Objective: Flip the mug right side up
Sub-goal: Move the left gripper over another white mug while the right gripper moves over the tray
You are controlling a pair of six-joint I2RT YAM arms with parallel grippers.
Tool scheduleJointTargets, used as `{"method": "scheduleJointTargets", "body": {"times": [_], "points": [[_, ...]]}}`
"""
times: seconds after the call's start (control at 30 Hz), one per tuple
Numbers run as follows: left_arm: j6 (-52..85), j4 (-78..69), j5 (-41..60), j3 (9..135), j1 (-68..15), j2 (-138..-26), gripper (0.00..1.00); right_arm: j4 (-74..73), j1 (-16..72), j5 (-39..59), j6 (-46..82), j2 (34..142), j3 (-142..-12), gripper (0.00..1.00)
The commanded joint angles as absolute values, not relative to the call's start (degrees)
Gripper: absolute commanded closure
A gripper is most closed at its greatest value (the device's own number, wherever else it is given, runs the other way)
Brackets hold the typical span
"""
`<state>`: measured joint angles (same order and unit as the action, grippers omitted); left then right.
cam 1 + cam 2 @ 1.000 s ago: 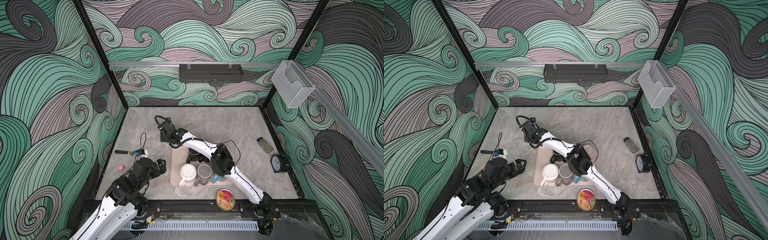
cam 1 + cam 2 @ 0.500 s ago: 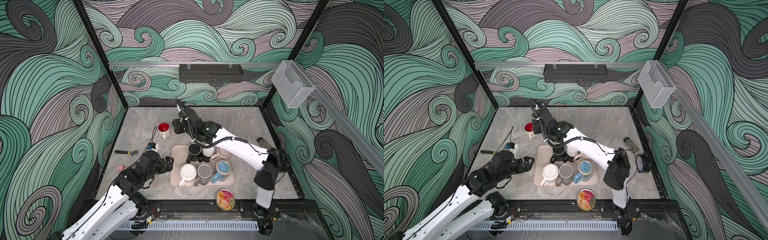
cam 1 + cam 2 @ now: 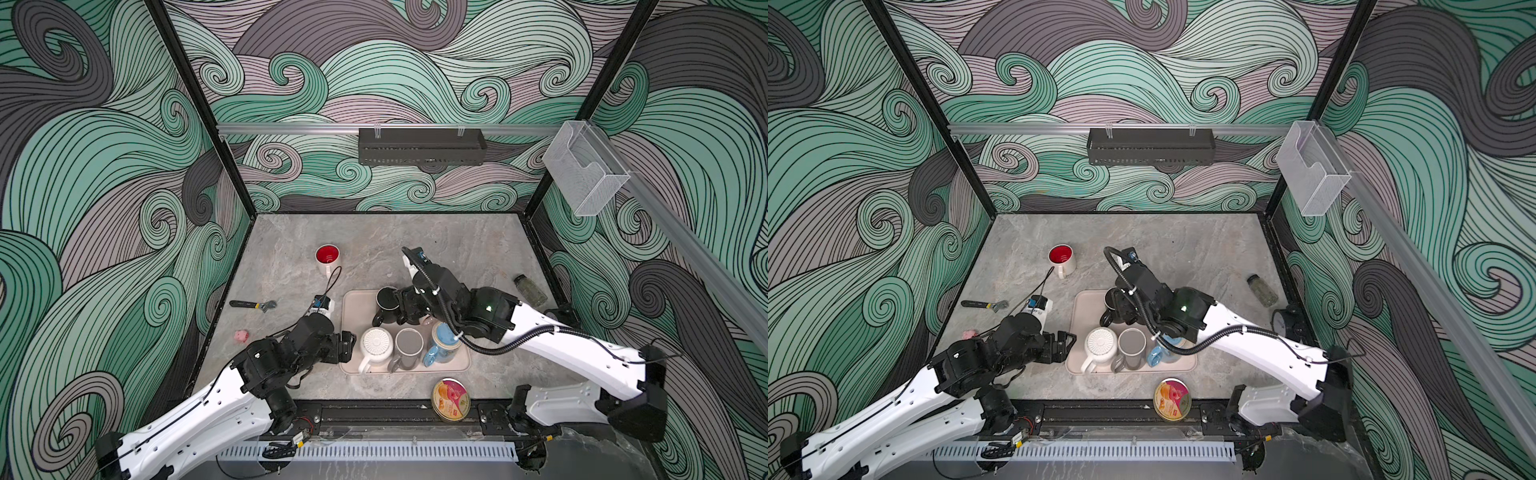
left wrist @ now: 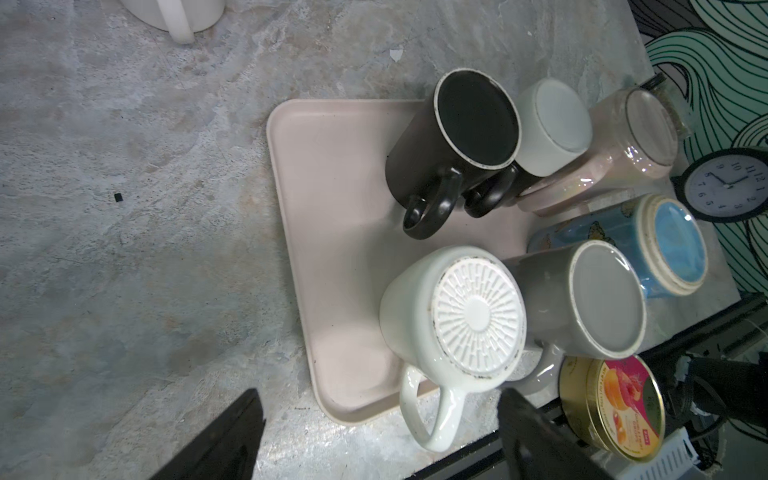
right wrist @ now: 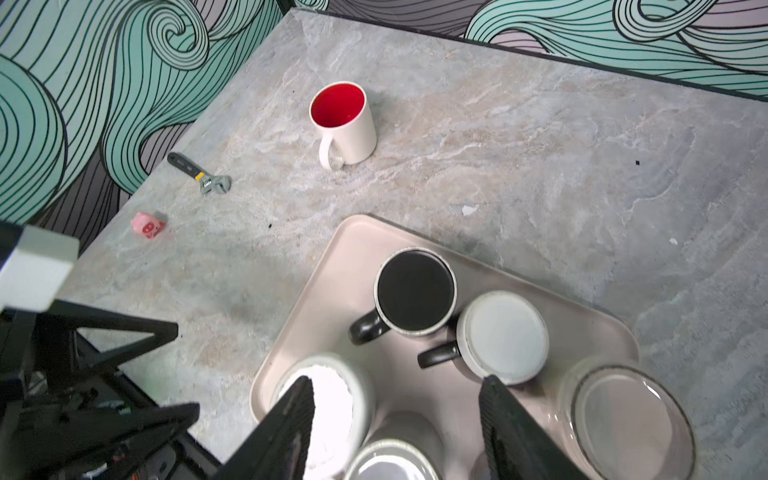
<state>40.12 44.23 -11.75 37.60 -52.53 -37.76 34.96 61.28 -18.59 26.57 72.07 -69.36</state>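
Observation:
I should lift the ribbed-base white mug (image 3: pixel 376 342) by the mug's handle (image 3: pixel 365 367) with my left gripper so that my right gripper can take it, because the mug stands upside down with its handle toward the tray's front.
A white mug with a red inside (image 3: pixel 327 255) (image 5: pixel 343 120) stands upright on the table, behind and left of the tray, with nothing touching it. The beige tray (image 3: pixel 355 305) (image 4: pixel 332 208) carries several upside-down mugs, among them a black one (image 3: pixel 386 301) (image 5: pixel 415 291), a white one with a ribbed base (image 3: pixel 376 345) (image 4: pixel 457 316) and a grey one (image 3: pixel 409 345). My right gripper (image 3: pixel 409 309) (image 5: pixel 395 432) hovers open and empty over the tray. My left gripper (image 3: pixel 347 347) (image 4: pixel 382 436) is open at the tray's left edge; the white mug's handle (image 4: pixel 428 411) shows between its fingers, untouched.
A small wrench (image 3: pixel 253 305) and a pink pig toy (image 3: pixel 241 336) lie left of the tray. A round candy tin (image 3: pixel 451 400) sits at the front edge. A small bottle (image 3: pixel 530 286) and a clock (image 3: pixel 1281 320) are by the right wall.
My right gripper let go of the red-lined mug, left it upright at the back left and drew back over the tray, opening wider. My left arm moved toward the tray.

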Motion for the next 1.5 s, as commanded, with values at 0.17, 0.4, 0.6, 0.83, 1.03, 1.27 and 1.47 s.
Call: {"method": "scheduleJointTargets", "body": {"times": [0.17,0.4,0.6,0.83,1.03,1.27,1.47], "points": [[40.4,45.1,-17.6,40.8,-61.0,-44.1,0.27,33.6,63.1,-21.0,32.5,67.3,-61.4,0.38],[41.2,43.3,-18.1,41.1,-66.8,-50.0,0.37,31.8,63.1,-22.2,32.4,67.2,-60.0,0.39],[41.9,41.2,-18.9,40.0,-69.8,-52.4,0.4,31.1,63.0,-22.9,32.3,67.3,-59.6,0.39],[41.2,38.4,-18.6,38.8,-71.1,-55.3,0.41,30.0,62.9,-24.9,33.1,67.2,-58.6,0.39],[41.1,37.1,-18.9,37.9,-71.1,-57.6,0.45,29.1,61.9,-25.4,34.6,66.5,-57.2,0.4],[41.5,36.6,-18.8,38.0,-71.1,-61.8,0.53,28.2,61.0,-24.8,35.8,66.3,-56.0,0.41],[41.6,35.7,-19.0,37.7,-71.1,-63.5,0.55,27.5,60.6,-24.0,35.9,66.3,-55.7,0.42]]}}
